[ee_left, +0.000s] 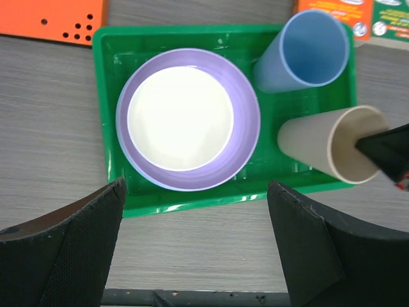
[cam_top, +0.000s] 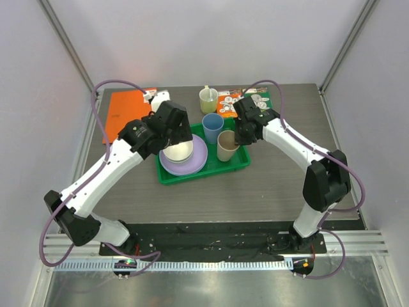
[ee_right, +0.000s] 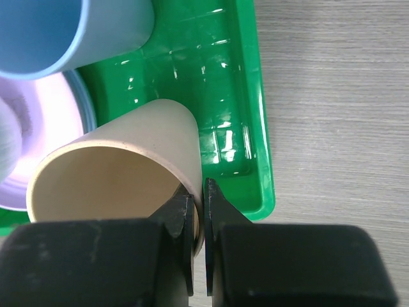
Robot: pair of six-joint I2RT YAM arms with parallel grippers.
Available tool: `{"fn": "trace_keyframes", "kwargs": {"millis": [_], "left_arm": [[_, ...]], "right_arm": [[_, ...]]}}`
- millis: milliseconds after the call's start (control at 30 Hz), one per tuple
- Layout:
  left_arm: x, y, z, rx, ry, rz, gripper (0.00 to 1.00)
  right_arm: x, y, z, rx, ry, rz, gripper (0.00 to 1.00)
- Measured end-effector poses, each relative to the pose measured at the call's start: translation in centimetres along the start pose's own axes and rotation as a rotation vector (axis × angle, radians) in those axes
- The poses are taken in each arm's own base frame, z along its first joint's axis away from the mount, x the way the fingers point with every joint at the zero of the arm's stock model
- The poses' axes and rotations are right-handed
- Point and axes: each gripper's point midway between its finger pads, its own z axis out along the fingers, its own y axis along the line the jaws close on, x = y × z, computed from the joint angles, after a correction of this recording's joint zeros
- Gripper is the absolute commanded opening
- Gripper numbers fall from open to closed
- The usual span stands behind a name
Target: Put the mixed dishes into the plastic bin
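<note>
The green bin (cam_top: 208, 174) is crooked to the table's edge. Next, my right gripper lets go of the beige cup, takes hold of the bin's side rim (cam_top: 247, 157) and turns the bin square to that edge.
The green plastic bin (cam_top: 239, 163) lies mid-table. In its left half a lilac plate (ee_left: 246, 137) carries a cream bowl (ee_left: 180, 118). Directly above them hangs my left gripper (ee_left: 196, 188), open, nothing between its fingers. The blue cup (cam_top: 213, 125) stands upright in the bin's far right corner, the beige cup (cam_top: 227, 146) just in front of it. My right gripper (ee_right: 198, 192) is shut on the beige cup (ee_right: 147, 137), one finger inside the rim and one outside. In the top view the left wrist (cam_top: 169, 125) hides part of the bowl.
An orange folder (cam_top: 124, 112) lies at the back left. Behind the bin stand a pale yellow-green mug with a spoon (cam_top: 208, 99) and printed packets (cam_top: 255, 99). Bare wood-grain table (ee_right: 332, 96) lies right of the bin and in front of it.
</note>
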Motion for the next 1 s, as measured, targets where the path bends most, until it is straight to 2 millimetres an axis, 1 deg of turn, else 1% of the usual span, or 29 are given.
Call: {"fn": "trace_keyframes", "kwargs": {"millis": [133,167,267,400,500,600,667,733,800,833,867,933,967,1000], "left_arm": [[1.2,1.3,0.9,-0.039,0.026,0.011,0.9],[1.3,1.5,1.1,-0.047,0.03,0.012,0.9],[1.3,2.0,1.4,-0.061,0.032,0.006,0.9],[1.1,2.5,1.6,-0.074,0.029,-0.004,0.91],[1.5,3.3,1.8,-0.089,0.034,-0.007,0.91],[1.9,4.4,1.7,-0.103,0.038,-0.012,0.91],[1.8,4.8,1.5,-0.106,0.033,-0.02,0.91],[1.6,4.9,1.3,-0.105,0.025,-0.027,0.92],[1.5,5.1,1.3,-0.105,0.022,-0.032,0.93],[1.4,5.2,1.3,-0.107,0.021,-0.034,0.94],[1.4,5.3,1.3,-0.109,0.021,-0.035,0.95],[1.5,5.4,1.4,-0.113,0.024,-0.038,0.96],[1.6,5.5,1.5,-0.115,0.028,-0.038,0.96],[1.7,5.7,1.6,-0.118,0.032,-0.039,0.96]], "right_arm": [[-0.5,-0.4,0.7,0.018,0.01,-0.007,0.01],[-0.6,-0.5,0.9,0.022,0.012,-0.007,0.04],[-1.1,-0.6,1.3,0.035,0.014,-0.009,0.1],[-1.7,-0.9,1.4,0.054,0.007,-0.015,0.12],[-2.0,-1.1,1.2,0.058,0.0,-0.016,0.13],[-2.4,-1.0,1.4,0.054,-0.003,-0.018,0.17],[-2.2,-0.8,1.8,0.049,0.008,-0.019,0.24],[-1.9,-0.8,2.2,0.046,0.024,-0.016,0.29],[-1.8,-0.9,2.4,0.045,0.033,-0.016,0.48],[-1.7,-0.8,2.4,0.044,0.035,-0.016,0.52],[-1.7,-0.8,2.4,0.043,0.036,-0.014,0.56],[-1.7,-0.7,2.4,0.038,0.038,-0.008,0.6],[-1.6,-0.7,2.3,0.035,0.041,-0.009,0.65],[-1.6,-0.6,2.3,0.032,0.042,-0.008,0.67]]}}
